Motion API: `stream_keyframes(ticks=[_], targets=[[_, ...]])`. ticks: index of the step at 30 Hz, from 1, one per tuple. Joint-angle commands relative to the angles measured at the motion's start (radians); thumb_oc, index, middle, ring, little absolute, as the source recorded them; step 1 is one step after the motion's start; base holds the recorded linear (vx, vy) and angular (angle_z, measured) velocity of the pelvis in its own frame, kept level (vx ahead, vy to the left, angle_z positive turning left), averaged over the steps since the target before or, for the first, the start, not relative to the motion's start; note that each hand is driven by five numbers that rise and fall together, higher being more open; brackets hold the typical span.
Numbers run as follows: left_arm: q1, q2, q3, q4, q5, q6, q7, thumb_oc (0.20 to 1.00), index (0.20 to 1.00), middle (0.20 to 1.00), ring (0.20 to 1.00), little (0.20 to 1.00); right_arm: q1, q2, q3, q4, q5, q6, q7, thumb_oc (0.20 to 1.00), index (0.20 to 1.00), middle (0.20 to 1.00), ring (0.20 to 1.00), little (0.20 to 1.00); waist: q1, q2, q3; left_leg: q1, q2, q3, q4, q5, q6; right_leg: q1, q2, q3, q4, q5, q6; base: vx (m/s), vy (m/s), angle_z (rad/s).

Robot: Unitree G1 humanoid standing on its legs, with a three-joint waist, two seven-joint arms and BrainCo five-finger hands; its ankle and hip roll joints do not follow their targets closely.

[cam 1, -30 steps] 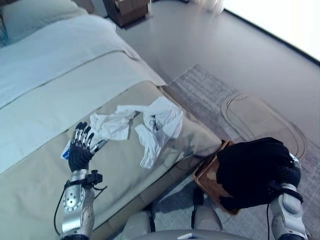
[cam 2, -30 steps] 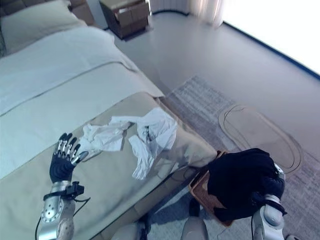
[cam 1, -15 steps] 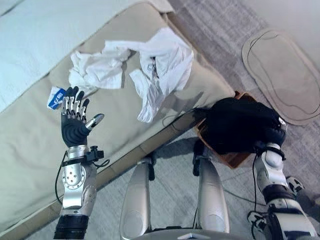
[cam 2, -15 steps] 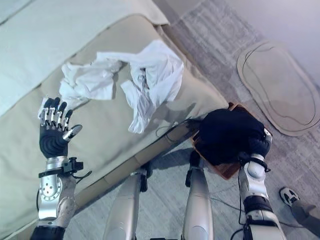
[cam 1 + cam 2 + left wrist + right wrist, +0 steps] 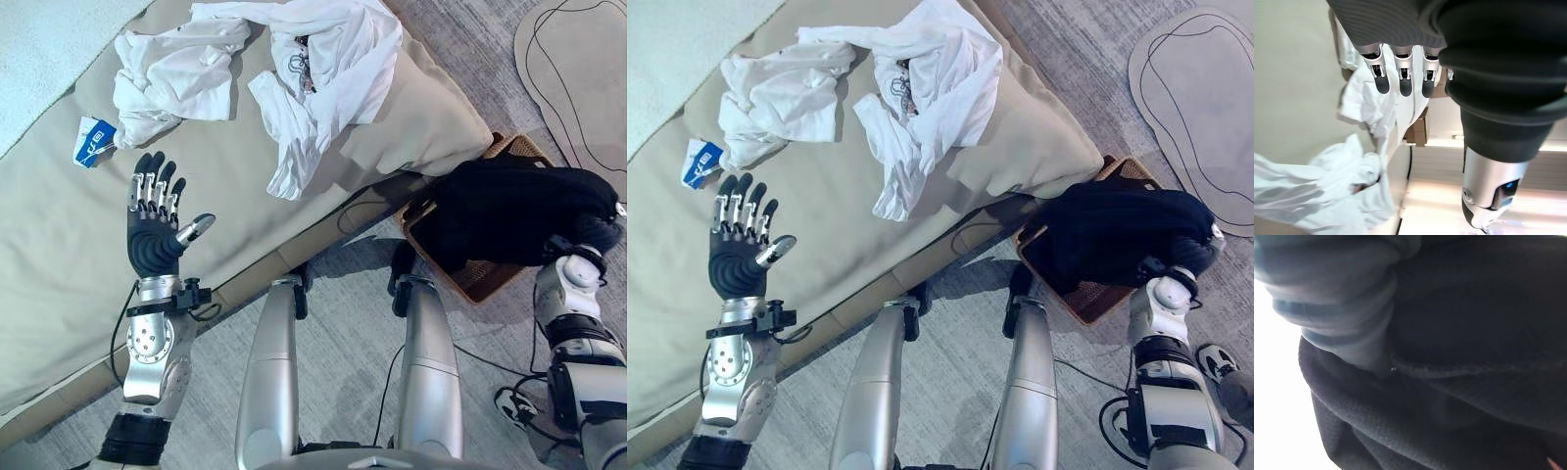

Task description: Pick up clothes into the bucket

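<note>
I see a thin string (image 5: 108,148) running from the blue and white packet (image 5: 94,142) to the smaller garment, so the packet will come along when I lift the garment.
Two crumpled white garments lie on the beige bed cover: a smaller one (image 5: 171,78) and a larger shirt (image 5: 328,64) hanging toward the bed's edge. My left hand (image 5: 155,235) is raised over the cover just short of them, open, touching nothing; its straight fingers (image 5: 1400,81) show in the left wrist view with the white cloth (image 5: 1364,110) beyond. A black garment (image 5: 519,206) is heaped over a brown woven basket (image 5: 485,284) on the floor beside the bed. My right arm reaches into that black cloth (image 5: 1459,333), which hides the right hand.
A small blue and white packet (image 5: 93,140) lies on the bed cover (image 5: 59,255) beside the smaller garment. An oval mat (image 5: 588,59) lies on the grey rug past the basket. A person's shoe (image 5: 1223,364) is on the floor at the lower right.
The camera has tilted down toward the bed's edge and floor. My left hand has drawn back from the white cloth, palm still facing down. The black garment now rests lower over the basket.
</note>
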Motion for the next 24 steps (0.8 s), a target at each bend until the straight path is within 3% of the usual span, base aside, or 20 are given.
stream_keyframes(ticks=[1,9,12,14,18,24], targets=[[0.035,-0.035,0.011,-0.077,0.0,-0.06,0.037,1.0,1.0,1.0,1.0,1.0,0.028,-0.062,-0.046,0.024,0.074,-0.086,-0.057,0.2,0.2,0.2,0.2,0.2,-0.023,0.04,-0.071,-0.029,0.026,-0.009,-0.011,-0.038,0.022,0.018,-0.019,0.037,-0.005,0.046,0.031,-0.01,0.009,-0.38],[0.025,-0.03,0.03,-0.073,-0.002,-0.076,0.062,1.0,1.0,1.0,1.0,1.0,0.111,-0.089,-0.161,0.128,0.175,-0.101,-0.039,0.2,0.2,0.2,0.2,0.2,-0.037,0.039,-0.08,-0.065,0.016,-0.018,0.002,-0.042,0.024,-0.024,-0.017,0.039,0.017,0.03,0.029,0.01,-0.001,0.04],[0.041,-0.045,0.072,-0.074,0.017,-0.083,0.086,1.0,1.0,1.0,1.0,1.0,0.221,-0.043,-0.179,-0.02,0.094,-0.132,-0.08,0.2,0.2,0.2,0.2,0.2,-0.055,0.024,-0.084,-0.074,0.021,-0.018,0.007,-0.045,0.025,-0.033,-0.007,0.041,0.018,0.03,0.025,0.01,-0.005,0.01],[0.036,-0.038,0.069,-0.063,0.02,-0.092,0.085,1.0,1.0,1.0,1.0,1.0,0.231,-0.045,-0.198,0.027,0.098,-0.117,-0.076,0.2,0.2,0.2,0.2,0.2,-0.054,0.021,-0.089,-0.08,0.017,-0.022,0.012,-0.051,0.026,-0.038,-0.01,0.039,0.021,0.026,0.026,0.01,-0.016,0.0],[0.035,-0.03,0.066,-0.065,0.009,-0.102,0.079,1.0,1.0,1.0,1.0,1.0,0.174,-0.065,-0.126,0.119,0.084,-0.093,-0.032,0.2,0.2,0.2,0.2,0.2,-0.037,0.03,-0.102,-0.1,0.018,-0.02,0.017,-0.05,0.028,-0.058,-0.012,0.039,0.023,0.026,0.027,0.0,0.0,0.0],[0.037,-0.028,0.064,-0.071,0.002,-0.102,0.071,1.0,1.0,1.0,1.0,1.0,0.118,-0.05,0.009,0.078,-0.021,-0.06,-0.014,0.2,0.2,0.2,0.2,0.2,-0.025,0.031,-0.101,-0.129,0.011,-0.015,0.032,-0.047,0.03,-0.085,-0.009,0.045,0.034,0.03,0.023,0.0,0.0,0.0]])
